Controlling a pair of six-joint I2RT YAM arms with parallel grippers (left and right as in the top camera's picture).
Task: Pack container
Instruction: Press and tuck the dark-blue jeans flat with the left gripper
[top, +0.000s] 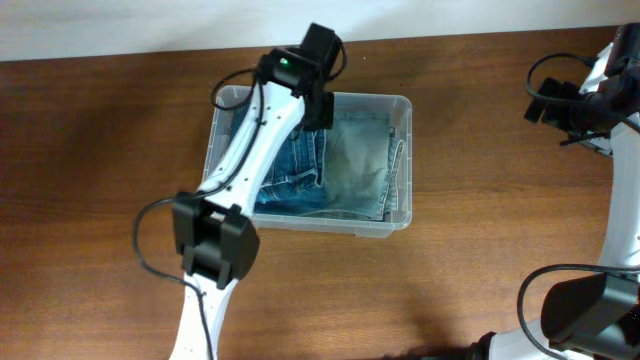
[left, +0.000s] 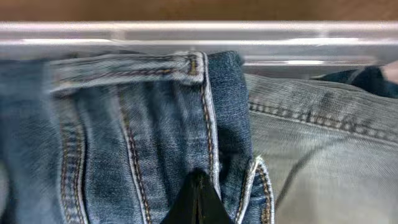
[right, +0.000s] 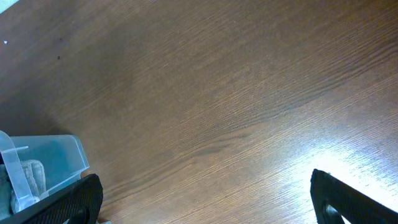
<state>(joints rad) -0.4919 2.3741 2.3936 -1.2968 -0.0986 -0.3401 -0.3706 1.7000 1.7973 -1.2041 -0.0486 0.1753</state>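
Note:
I should draw my left gripper back and press down the rumpled folds at their near end (top: 296, 182), because the dark jeans' far edge (left: 127, 67) is already inside the bin's rim.
The container (top: 403, 103), a clear plastic bin, stands mid-table. It holds folded dark blue jeans (top: 295, 172) on the left and faded light jeans (top: 362, 165) on the right. My left gripper (top: 320, 117) reaches into the bin at its far side. In the left wrist view its fingers (left: 198, 190) are shut, tips against the dark jeans (left: 124, 130) beside a seam. The light jeans (left: 323, 162) lie to the right and the bin's rim (left: 199, 34) is beyond. My right gripper (right: 208, 205) is open and empty over bare table, far right of the bin (right: 59, 158).
The wooden table (top: 480, 270) surrounds the bin. My left arm (top: 240, 160) crosses the bin's left end from the front. My right arm (top: 600, 100) and its cables sit at the far right edge.

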